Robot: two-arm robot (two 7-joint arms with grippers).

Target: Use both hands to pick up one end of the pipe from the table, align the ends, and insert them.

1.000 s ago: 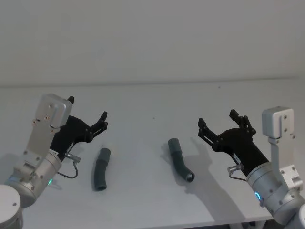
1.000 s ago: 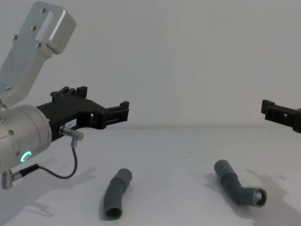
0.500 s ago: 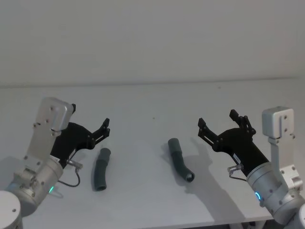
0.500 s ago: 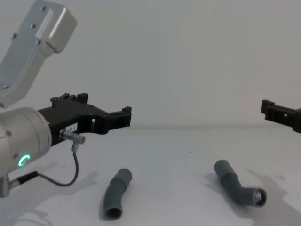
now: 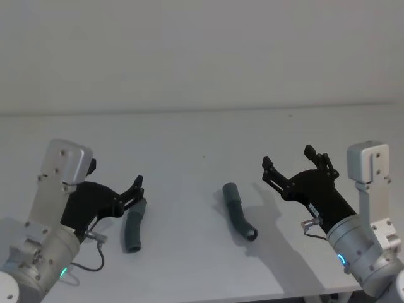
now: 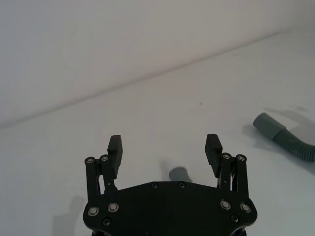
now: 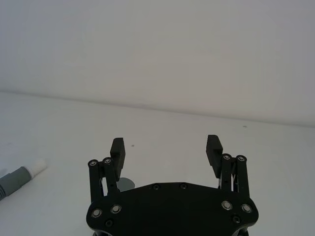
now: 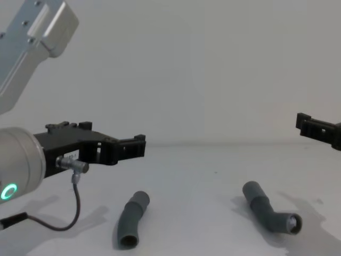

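Note:
My gripper should expect a white tip to stick out when it lifts the pipe piece, because a faint shadow [image 6: 165, 166] goes past the short grey pipe piece's far end [image 6: 180, 174].
Two bent dark grey pipe pieces lie on the white table [image 5: 189, 145]. The left piece [image 5: 133, 226] lies lengthwise, its near mouth [image 8: 128, 241] open toward me. The right piece [image 5: 238, 210] has its open mouth [image 8: 292, 223] at the near right end. My left gripper [image 5: 116, 175] hovers open just above and left of the left piece's far end [image 6: 181, 174]. My right gripper [image 5: 288, 158] hangs open in the air, right of the right piece. In the right wrist view a grey piece with a white tip [image 7: 37, 165] lies far off.
The table's far edge [image 5: 202, 111] meets a plain white wall. Bare surface lies between the two pieces and behind them. A thin black cable [image 8: 74, 205] loops under my left wrist.
My left gripper has dropped and drawn nearer, coming down close over the left pipe piece's far end. The right arm and both pipe pieces have stayed put.

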